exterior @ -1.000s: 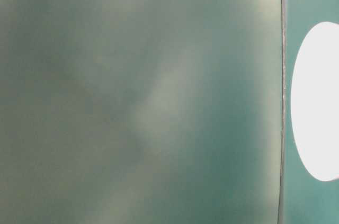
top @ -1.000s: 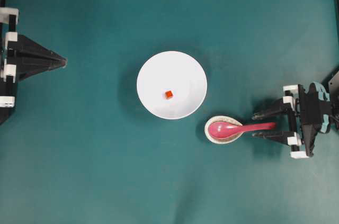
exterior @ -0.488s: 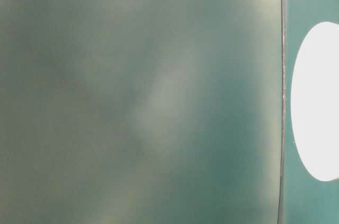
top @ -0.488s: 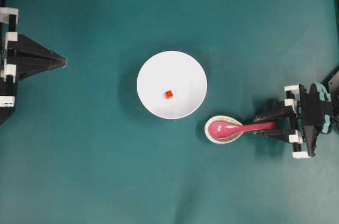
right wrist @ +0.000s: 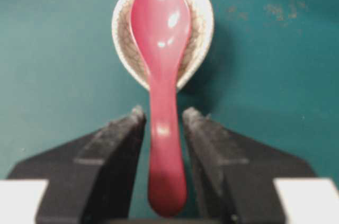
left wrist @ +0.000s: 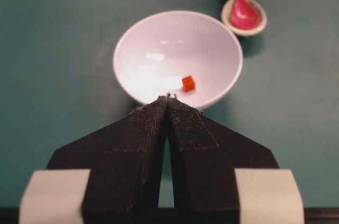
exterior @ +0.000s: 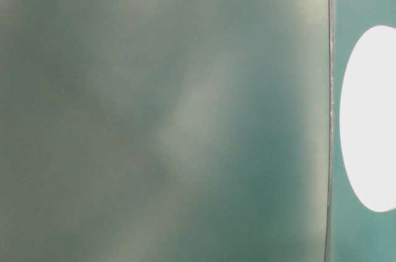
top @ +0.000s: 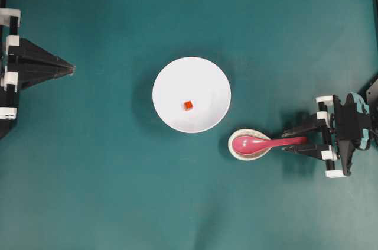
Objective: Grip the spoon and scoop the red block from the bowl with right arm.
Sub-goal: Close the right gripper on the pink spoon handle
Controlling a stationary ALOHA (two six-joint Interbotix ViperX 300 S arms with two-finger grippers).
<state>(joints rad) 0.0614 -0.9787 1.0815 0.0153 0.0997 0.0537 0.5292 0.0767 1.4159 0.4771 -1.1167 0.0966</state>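
My gripper will make the red block (top: 188, 106) slide toward the bowl's rim ahead of the spoon when scooping, as the block lies alone in the smooth white bowl (top: 191, 94).
The pink-red spoon (top: 254, 143) lies with its scoop in a small speckled dish, its handle pointing right. My right gripper (top: 286, 140) straddles the handle's end. In the right wrist view the fingers (right wrist: 119, 139) stand either side of the spoon (right wrist: 160, 49), and a thin strip of table shows on each side, so the gripper (right wrist: 164, 113) is open. The white bowl (top: 191, 78) sits mid-table with the tiny red block (top: 188, 105) inside. From the left wrist view the bowl (left wrist: 159, 38) and block (left wrist: 188, 82) lie just ahead of my shut left gripper (left wrist: 168, 97).
The speckled cream dish (top: 234, 150) under the scoop sits just right of and below the bowl, close to its rim. My left gripper (top: 72, 69) rests at the left edge of the teal table. The table-level view is blurred, showing only the bowl (exterior: 371, 119).
The right gripper's fingers have narrowed around the spoon handle over the last second, then held still. The spoon, the bowl, the block and the left arm have not moved.
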